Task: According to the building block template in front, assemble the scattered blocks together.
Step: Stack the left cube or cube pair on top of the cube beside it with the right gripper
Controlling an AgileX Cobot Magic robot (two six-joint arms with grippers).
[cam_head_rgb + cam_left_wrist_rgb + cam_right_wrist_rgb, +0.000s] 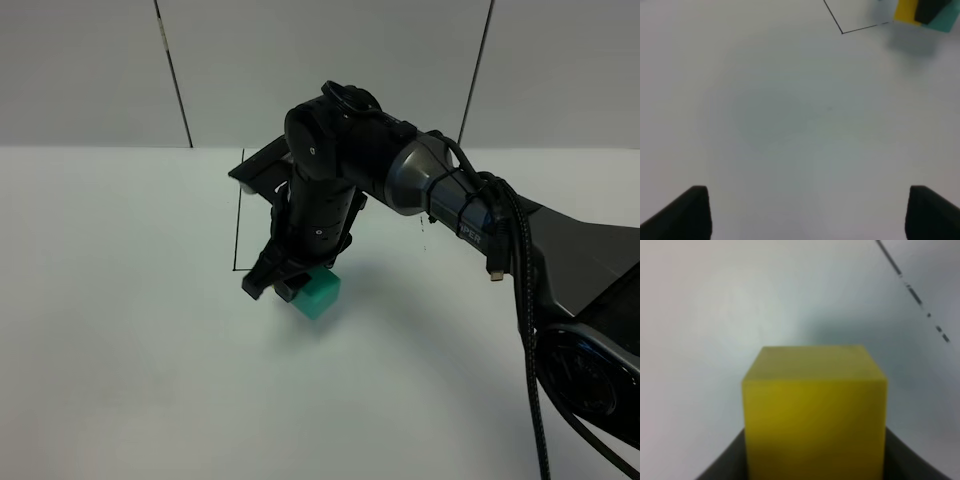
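Observation:
The robot's right gripper should turn the teal and yellow cubes (318, 293) square, because they slant to the outline's near line, and lower them in front of it (303, 330).
My right gripper (278, 283) reaches across to the left of the middle and is shut on the yellow cube (814, 410), low over the table. The high view hides that cube behind the fingers. The teal cube (319, 295) is held up off the table along with the yellow cube. In the left wrist view the yellow cube (906, 11) and the teal cube (946, 21) lie side by side with a dark finger over them; they touch. The template pair is hidden behind the right arm; only its black outline (238, 215) shows. My left gripper (805, 215) is open and empty over bare table.
The outline's near corner (842, 33) lies just left of the cubes. The right arm's body and cables (500, 240) cross the right half of the white table (120, 330). A grey panelled wall stands behind.

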